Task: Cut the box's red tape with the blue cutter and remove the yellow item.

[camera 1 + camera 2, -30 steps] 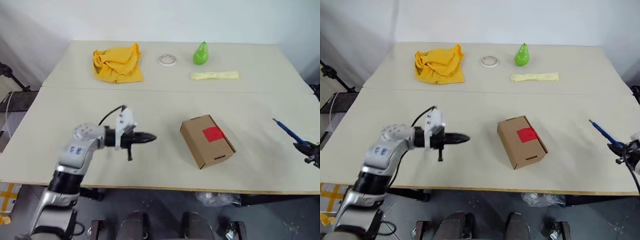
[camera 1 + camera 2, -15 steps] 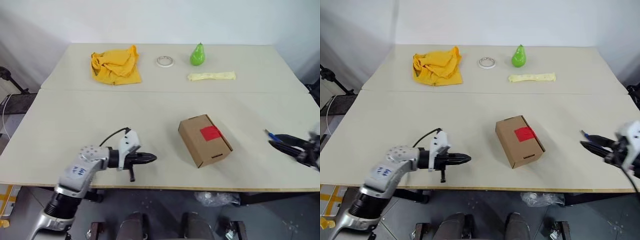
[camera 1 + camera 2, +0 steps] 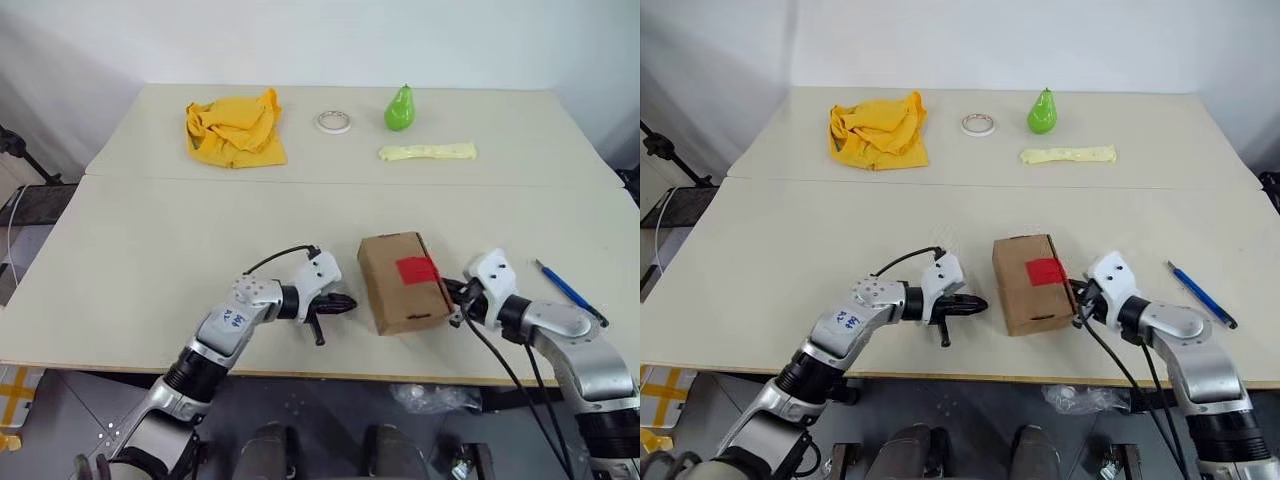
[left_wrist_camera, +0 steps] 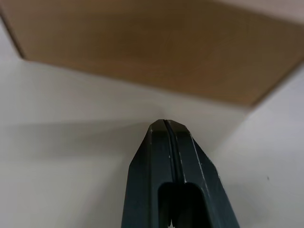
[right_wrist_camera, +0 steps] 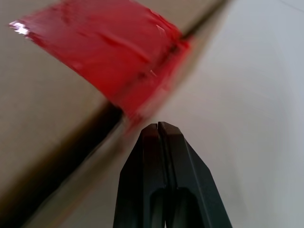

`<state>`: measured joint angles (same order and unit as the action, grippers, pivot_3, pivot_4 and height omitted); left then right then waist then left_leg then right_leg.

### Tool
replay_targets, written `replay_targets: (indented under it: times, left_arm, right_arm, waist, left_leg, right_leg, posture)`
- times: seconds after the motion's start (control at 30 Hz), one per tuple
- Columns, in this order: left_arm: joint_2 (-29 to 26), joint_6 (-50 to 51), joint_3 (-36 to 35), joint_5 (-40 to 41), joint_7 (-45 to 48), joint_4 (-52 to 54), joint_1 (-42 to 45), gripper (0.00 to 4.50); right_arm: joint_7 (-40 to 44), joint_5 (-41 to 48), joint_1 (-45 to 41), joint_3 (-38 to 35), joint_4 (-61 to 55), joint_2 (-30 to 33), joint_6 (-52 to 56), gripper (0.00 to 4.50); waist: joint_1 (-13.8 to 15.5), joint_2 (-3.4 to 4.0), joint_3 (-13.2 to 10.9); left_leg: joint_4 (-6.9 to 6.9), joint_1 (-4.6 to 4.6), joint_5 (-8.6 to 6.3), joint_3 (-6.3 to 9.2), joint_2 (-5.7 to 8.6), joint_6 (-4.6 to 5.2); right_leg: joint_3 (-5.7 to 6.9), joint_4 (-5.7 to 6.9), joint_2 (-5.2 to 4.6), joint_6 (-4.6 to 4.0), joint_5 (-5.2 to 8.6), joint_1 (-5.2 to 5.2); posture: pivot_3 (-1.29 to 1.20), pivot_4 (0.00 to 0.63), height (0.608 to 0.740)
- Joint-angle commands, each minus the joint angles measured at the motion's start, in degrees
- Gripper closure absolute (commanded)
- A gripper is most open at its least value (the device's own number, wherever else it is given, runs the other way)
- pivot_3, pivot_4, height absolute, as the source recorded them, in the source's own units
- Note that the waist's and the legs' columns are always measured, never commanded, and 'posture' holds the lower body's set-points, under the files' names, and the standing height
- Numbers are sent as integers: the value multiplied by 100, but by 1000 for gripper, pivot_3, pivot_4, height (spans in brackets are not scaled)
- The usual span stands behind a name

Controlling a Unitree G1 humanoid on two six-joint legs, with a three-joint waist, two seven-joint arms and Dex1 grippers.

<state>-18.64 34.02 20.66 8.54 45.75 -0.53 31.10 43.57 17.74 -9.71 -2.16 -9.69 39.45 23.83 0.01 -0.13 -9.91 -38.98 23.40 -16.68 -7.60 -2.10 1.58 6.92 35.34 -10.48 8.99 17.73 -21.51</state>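
The box (image 3: 395, 275) stands crooked and loose beside my shut right gripper, so next my left gripper steadies the box's top while my right gripper opens and pulls the box's flap (image 3: 430, 256).
The brown cardboard box (image 3: 400, 295) stands near the table's front edge, with the red tape (image 3: 417, 269) on its top running over the right edge. My left gripper (image 3: 346, 302) is shut and empty, its tip just short of the box's left wall (image 4: 142, 47). On the other side my right gripper (image 3: 453, 295) is shut and empty, its fingertips (image 5: 158, 127) close below the red tape (image 5: 104, 61). The blue cutter (image 3: 570, 292) lies loose on the table to the right of my right arm. The yellow items are in plain view.
Along the far side lie a yellow-orange cloth (image 3: 235, 128), a white tape roll (image 3: 334, 121), a green pear (image 3: 400, 108) and a pale yellow strip (image 3: 428, 152). The table's front edge (image 3: 330, 378) runs just below both arms.
My right gripper let go of the blue cutter, which now lies on the table, and swung left to the box. My left gripper moved right to the box's left side. The box has turned squarer.
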Motion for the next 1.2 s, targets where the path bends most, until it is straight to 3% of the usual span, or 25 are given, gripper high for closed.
replay_targets:
  times: [0.03,0.27,0.47,0.6,0.77,0.87,0.93,1.07,1.2]
  left_arm:
    - [-133,98,-11,-64,32,79,7,4500]
    - [-837,415,-211,112,268,814,-530,4500]
    - [-1089,713,-340,260,263,1253,-738,4500]
    - [-1236,818,-337,351,343,1471,-867,4500]
    - [-1830,699,-454,174,506,1303,-818,4500]
    - [-2490,436,-527,303,1173,1163,-739,4500]
    - [-2600,266,-714,616,1554,1063,-627,4500]
    - [-2179,-125,-1282,1236,2020,290,469,4500]
    - [-1690,-427,-997,977,1946,-191,903,4500]
  right_arm:
    - [-92,155,64,171,-694,-89,528,4470]
    - [-353,-22,464,526,-1417,-285,819,4470]
    - [-463,117,507,651,-1746,-434,1193,4470]
    - [-433,-19,558,490,-1527,-295,1078,4470]
    - [-231,800,651,-329,-1800,-31,1881,4470]
    - [-156,1302,592,-905,-1864,193,2387,3866]
    - [-285,1600,409,-1209,-1799,204,2756,3112]
    - [-422,2629,-494,-1488,-1710,367,4298,1828]
    - [-988,2798,-1236,-1255,-1510,-17,5000,507]
  waist:
    - [-1,0,0]
    - [-60,-1,1]
    - [-22,-2,0]
    - [-14,-2,0]
    - [-21,-3,-1]
    - [-43,-4,-1]
    - [-44,-4,-1]
    - [21,-15,-23]
    - [65,-28,-15]
  left_leg:
    - [0,0,0,1,-2,0]
    - [8,-9,-6,-5,-18,-9]
    - [6,-10,-6,-6,-45,-9]
    - [8,-9,-10,-7,-48,-9]
    - [9,-10,-12,-12,-49,-9]
    - [11,-13,-17,-17,-59,-19]
    - [12,-19,-26,-21,-68,-32]
    - [6,5,-25,-22,-71,-35]
    - [-10,60,-17,-21,-64,-35]
  right_leg:
    - [0,1,0,0,0,0]
    - [0,8,9,-13,7,-4]
    - [-1,9,12,-16,9,-6]
    - [0,5,12,-17,9,-6]
    - [-3,-13,13,-18,10,-7]
    - [-3,-21,26,-30,13,-11]
    - [-4,-20,44,-45,17,-14]
    - [-14,3,51,-53,19,-49]
    - [-13,35,52,-52,13,-93]
  posture:
    - [0,150,740]
    - [0,150,740]
    - [0,150,740]
    - [0,150,740]
    - [0,150,740]
    - [0,150,740]
    - [0,150,740]
    - [0,150,740]
    - [0,150,740]
